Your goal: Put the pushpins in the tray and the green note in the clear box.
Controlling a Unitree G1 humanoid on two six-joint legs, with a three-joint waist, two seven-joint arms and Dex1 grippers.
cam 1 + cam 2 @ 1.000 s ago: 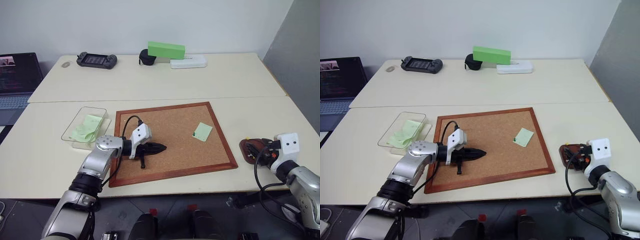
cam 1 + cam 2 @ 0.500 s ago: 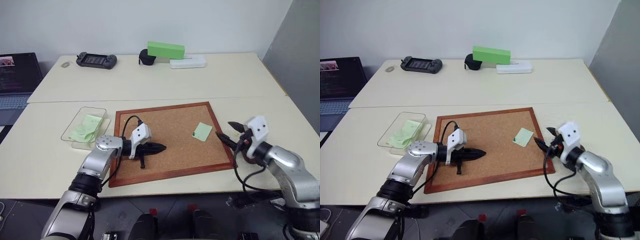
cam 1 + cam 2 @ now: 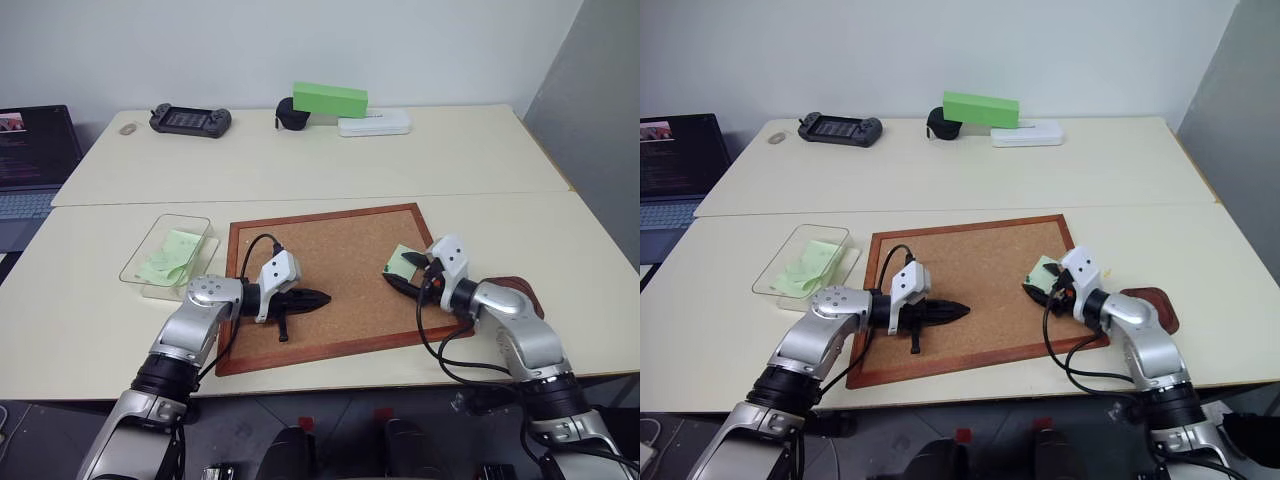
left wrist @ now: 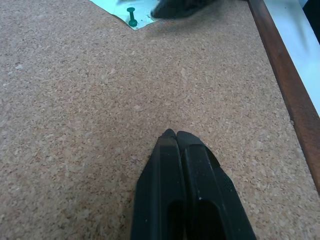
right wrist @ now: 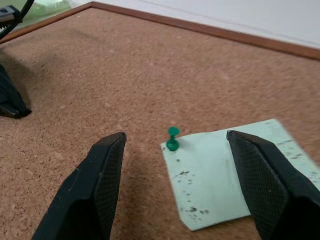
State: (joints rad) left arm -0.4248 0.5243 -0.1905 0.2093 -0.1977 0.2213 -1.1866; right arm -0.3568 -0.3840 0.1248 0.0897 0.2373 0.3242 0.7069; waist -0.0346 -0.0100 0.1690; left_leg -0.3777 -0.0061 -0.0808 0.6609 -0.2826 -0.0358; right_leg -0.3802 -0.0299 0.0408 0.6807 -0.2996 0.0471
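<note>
The note (image 3: 401, 262) will come up off the corkboard together with the pushpin when I lift, because the green pushpin (image 5: 172, 139) goes through the green note's corner.
A pale green note (image 5: 225, 165) lies on the right part of the corkboard (image 3: 330, 245), held at one corner by a small dark green pushpin (image 5: 172, 139). My right gripper (image 5: 175, 136) is open just over the note, one finger on each side of the pin, touching nothing. The reddish-brown tray (image 3: 1152, 303) sits off the board's right edge, partly behind my right arm. The clear box (image 3: 165, 255), left of the board, holds pale green paper. My left gripper (image 4: 172, 135) is shut and empty over the board's left half.
At the far side of the table are a bright green block (image 3: 330, 99), a white case (image 3: 375, 124), a black object (image 3: 289, 114) and a game controller (image 3: 190, 119). A laptop (image 3: 30, 150) stands at the far left.
My right arm swung left from beside the tray onto the corkboard, and its open fingers now straddle the pinned note. The left arm stayed put.
</note>
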